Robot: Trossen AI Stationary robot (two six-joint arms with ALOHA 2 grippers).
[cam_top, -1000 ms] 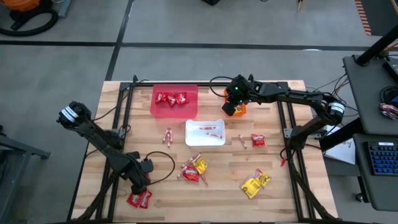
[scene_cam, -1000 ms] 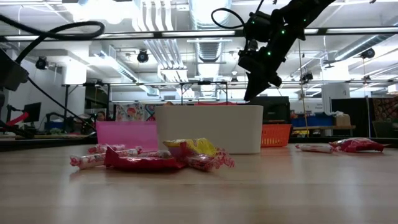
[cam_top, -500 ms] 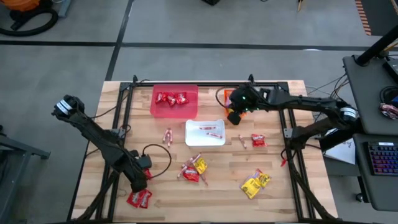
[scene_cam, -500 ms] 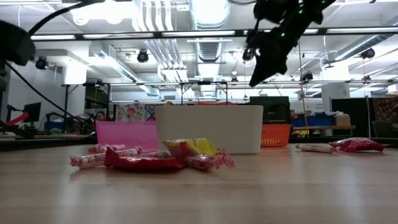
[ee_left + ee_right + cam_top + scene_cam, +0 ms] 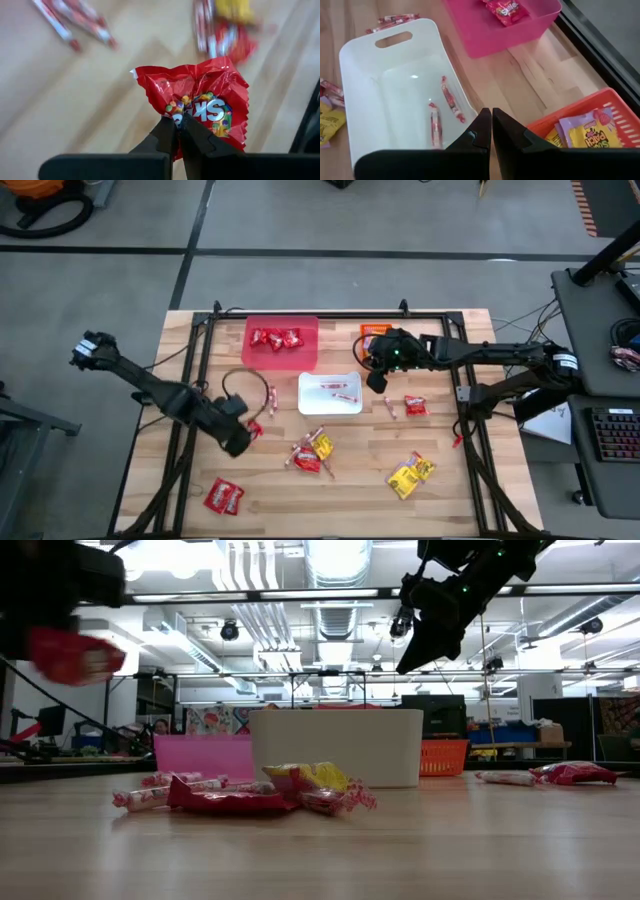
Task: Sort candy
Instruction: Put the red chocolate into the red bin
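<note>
I continue to carry the red packet (image 5: pixel 212 97) in my left gripper until it hangs over the pink-red bin (image 5: pixel 282 357) and then let go, because it matches the packets in that bin.
My left gripper (image 5: pixel 246 438) hangs above the table's left middle, shut on a shiny red candy packet (image 5: pixel 205 97), which also shows in the low view (image 5: pixel 75 653). My right gripper (image 5: pixel 378 382) is shut with nothing in it. It hovers between the white bin (image 5: pixel 330 406) and the orange bin (image 5: pixel 372 330). The pink-red bin (image 5: pixel 280 355) holds red packets (image 5: pixel 276 338). Two red-and-white sticks (image 5: pixel 445 102) lie in the white bin. Two more red packets (image 5: pixel 224 497) lie flat near the front left. My left gripper pinches the red packet between its two fingertips at the packet's crinkled middle (image 5: pixel 176 106), beside the printed letters. The fingers slant down from the table's left. The packet is lifted clear of the table and stands out beyond the fingertips.
A mixed pile of candy (image 5: pixel 312 452) lies in the middle. Yellow packets (image 5: pixel 411 473) lie near the front right, and a red packet (image 5: pixel 415 406) and a stick (image 5: pixel 389 407) lie right of the white bin. Loose sticks (image 5: pixel 270 400) lie left of it. Black frame rails (image 5: pixel 200 370) run along the table's sides.
My left gripper has risen from the near left corner and gone toward the table's middle, turning as it went. It carries one red packet lifted clear, while two others stay on the wood. My right gripper has drawn from over the orange bin toward the near edge.
</note>
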